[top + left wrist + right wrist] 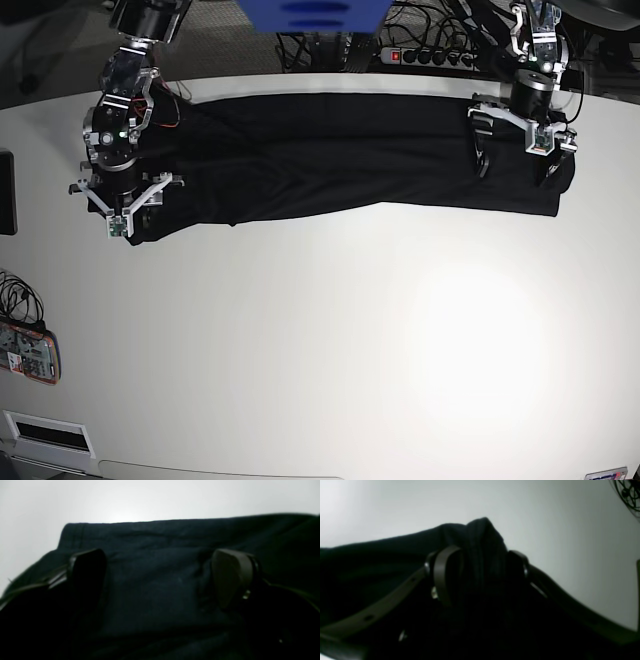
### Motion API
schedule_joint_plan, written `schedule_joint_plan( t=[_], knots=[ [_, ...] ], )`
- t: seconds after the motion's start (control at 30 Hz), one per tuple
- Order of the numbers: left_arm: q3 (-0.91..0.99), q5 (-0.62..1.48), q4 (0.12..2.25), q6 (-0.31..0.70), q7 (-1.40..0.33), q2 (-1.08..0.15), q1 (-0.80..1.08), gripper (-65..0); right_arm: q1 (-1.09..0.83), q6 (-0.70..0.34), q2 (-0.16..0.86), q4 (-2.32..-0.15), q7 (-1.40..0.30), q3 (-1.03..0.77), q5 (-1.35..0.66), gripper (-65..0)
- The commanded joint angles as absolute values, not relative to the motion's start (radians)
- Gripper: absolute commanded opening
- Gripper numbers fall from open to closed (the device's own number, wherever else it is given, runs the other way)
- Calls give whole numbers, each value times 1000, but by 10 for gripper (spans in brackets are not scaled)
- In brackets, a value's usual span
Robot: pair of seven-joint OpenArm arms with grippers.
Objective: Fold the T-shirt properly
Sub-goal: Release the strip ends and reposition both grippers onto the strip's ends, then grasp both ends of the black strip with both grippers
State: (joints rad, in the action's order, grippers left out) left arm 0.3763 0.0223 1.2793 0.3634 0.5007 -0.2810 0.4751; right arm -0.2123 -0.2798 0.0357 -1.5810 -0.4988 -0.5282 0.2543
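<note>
I should bring my left gripper's spread fingers closer together and slide the T-shirt toward the table's middle (345, 265), because it is too near the table's edge (335, 88) by my arm bases.
The black T-shirt (340, 155) lies as a long flat band across the far side of the white table (330, 340). My left gripper (513, 162) is over its right end, open, with its fingers (87, 572) spread wide on flat cloth (160, 585) near a hemmed edge. My right gripper (132, 212) is at the band's left end and is shut on a bunched ridge of the T-shirt (482, 545), which stands up between its fingers (443, 577).
A power strip (420, 55) with cables and a blue object (315, 15) sit behind the table's far edge. A dark panel (5, 205) and a phone-like item (30, 352) lie at the left edge. A coil of black cable (628, 492) shows in the right wrist view.
</note>
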Motion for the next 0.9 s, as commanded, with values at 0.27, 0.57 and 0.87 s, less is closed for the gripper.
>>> schedule_joint_plan(
  t=[0.27,0.57,0.87],
  knots=[
    [384,21,1216,341,499,-328,455,0,-275,-277,45,-1710,-472,-559,248,-352],
    [381,21,1294,341,501,-308,475,0,-424,-277,39,-1949,-483,-556,249,-352],
    [387,-67,1353,341,481,-315,489,0,-435,-277,41,-1942,-483,-530,134,-352]
  ],
)
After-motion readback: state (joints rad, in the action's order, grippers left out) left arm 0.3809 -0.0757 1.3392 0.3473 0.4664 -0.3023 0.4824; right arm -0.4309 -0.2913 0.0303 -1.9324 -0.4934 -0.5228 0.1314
